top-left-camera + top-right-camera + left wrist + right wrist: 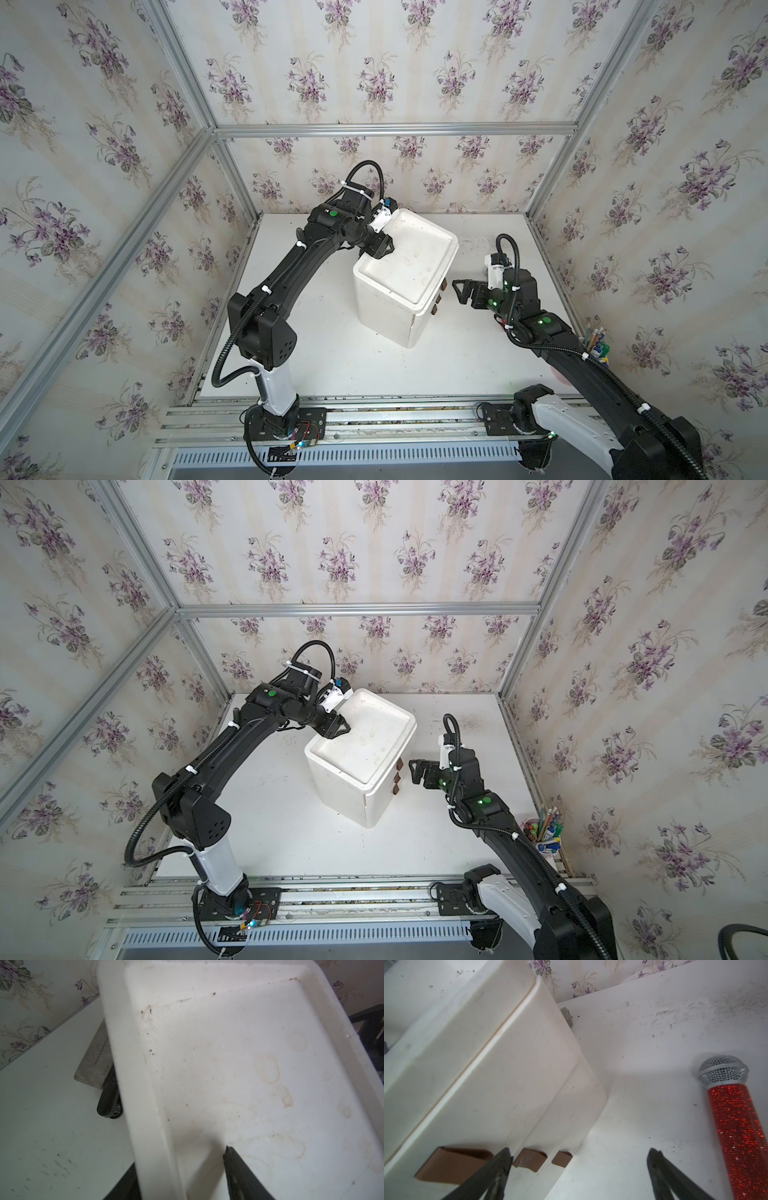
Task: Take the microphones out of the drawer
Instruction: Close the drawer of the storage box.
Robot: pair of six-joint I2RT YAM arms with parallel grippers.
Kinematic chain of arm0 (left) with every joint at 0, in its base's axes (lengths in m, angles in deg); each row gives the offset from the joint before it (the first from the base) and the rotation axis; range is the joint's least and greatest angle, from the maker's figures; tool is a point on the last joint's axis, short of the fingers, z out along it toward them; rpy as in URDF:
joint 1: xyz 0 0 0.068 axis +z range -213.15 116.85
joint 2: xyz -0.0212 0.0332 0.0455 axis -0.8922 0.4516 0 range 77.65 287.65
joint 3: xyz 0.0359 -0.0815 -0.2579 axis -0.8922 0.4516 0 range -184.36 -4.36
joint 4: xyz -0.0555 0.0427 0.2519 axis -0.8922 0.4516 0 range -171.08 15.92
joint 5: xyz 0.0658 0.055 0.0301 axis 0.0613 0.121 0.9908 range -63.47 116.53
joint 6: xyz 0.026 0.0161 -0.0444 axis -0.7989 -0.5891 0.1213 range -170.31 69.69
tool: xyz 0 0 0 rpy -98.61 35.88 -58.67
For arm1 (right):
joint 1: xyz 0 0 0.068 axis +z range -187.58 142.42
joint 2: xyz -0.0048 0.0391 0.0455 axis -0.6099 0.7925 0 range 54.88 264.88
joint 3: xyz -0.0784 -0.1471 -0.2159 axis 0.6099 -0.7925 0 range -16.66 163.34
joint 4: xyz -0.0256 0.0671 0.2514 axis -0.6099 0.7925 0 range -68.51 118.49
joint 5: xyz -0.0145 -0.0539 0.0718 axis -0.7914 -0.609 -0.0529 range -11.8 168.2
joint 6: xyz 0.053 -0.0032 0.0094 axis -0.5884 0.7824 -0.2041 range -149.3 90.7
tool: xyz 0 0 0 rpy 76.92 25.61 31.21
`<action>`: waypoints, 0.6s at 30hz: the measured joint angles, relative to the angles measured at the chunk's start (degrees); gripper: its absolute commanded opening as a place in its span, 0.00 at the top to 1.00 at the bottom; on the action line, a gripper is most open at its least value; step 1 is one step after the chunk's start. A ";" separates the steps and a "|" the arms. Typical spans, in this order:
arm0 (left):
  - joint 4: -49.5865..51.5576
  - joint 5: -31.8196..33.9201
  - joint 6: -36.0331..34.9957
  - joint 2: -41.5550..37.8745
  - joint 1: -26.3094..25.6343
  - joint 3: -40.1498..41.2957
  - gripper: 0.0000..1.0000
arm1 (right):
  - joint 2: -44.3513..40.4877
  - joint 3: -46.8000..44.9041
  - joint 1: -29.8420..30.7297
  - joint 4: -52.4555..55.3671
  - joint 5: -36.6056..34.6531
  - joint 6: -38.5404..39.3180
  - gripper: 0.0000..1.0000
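The middle handle (438, 298) needs to be gripped straight on, but my right gripper points past the brown tab handles (530, 1159). It should swing round and grip it that way while my left gripper holds the storage box's top rim.
A white drawer unit (382, 316) (340, 791) stands mid-table with three brown tab handles (439, 298) (529, 1159) on its right face. No drawer stands pulled out. The microphone (737, 1126), with a red glitter body and a silver mesh head, lies on the table beside the unit; in both top views the right arm hides it. My left gripper (382, 249) (338, 729) (178, 1167) is shut on the unit's raised top rim (124, 1043), one finger inside and one outside. My right gripper (459, 291) (411, 771) (579, 1153) is open and empty, just off the handles.
A cup of pens (596, 345) (544, 833) stands at the table's right edge by the wall. A grey slab (95, 1064) and a black part (109, 1103) lie on the table behind the unit. Papered walls and aluminium frame posts close in the table.
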 measured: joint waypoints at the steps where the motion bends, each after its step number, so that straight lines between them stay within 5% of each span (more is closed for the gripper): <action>1: -0.04 -0.07 -0.13 -0.07 0.00 0.15 0.43 | -0.26 -0.66 0.50 -1.29 0.70 -0.35 0.00; 11: -0.70 3.02 -1.11 -2.03 0.52 2.51 0.43 | 5.35 0.02 7.65 -11.21 1.64 -2.58 0.00; 18: -1.81 4.11 -1.05 -5.51 0.00 6.54 0.43 | 1.84 -4.70 4.76 -13.88 3.98 -3.69 0.00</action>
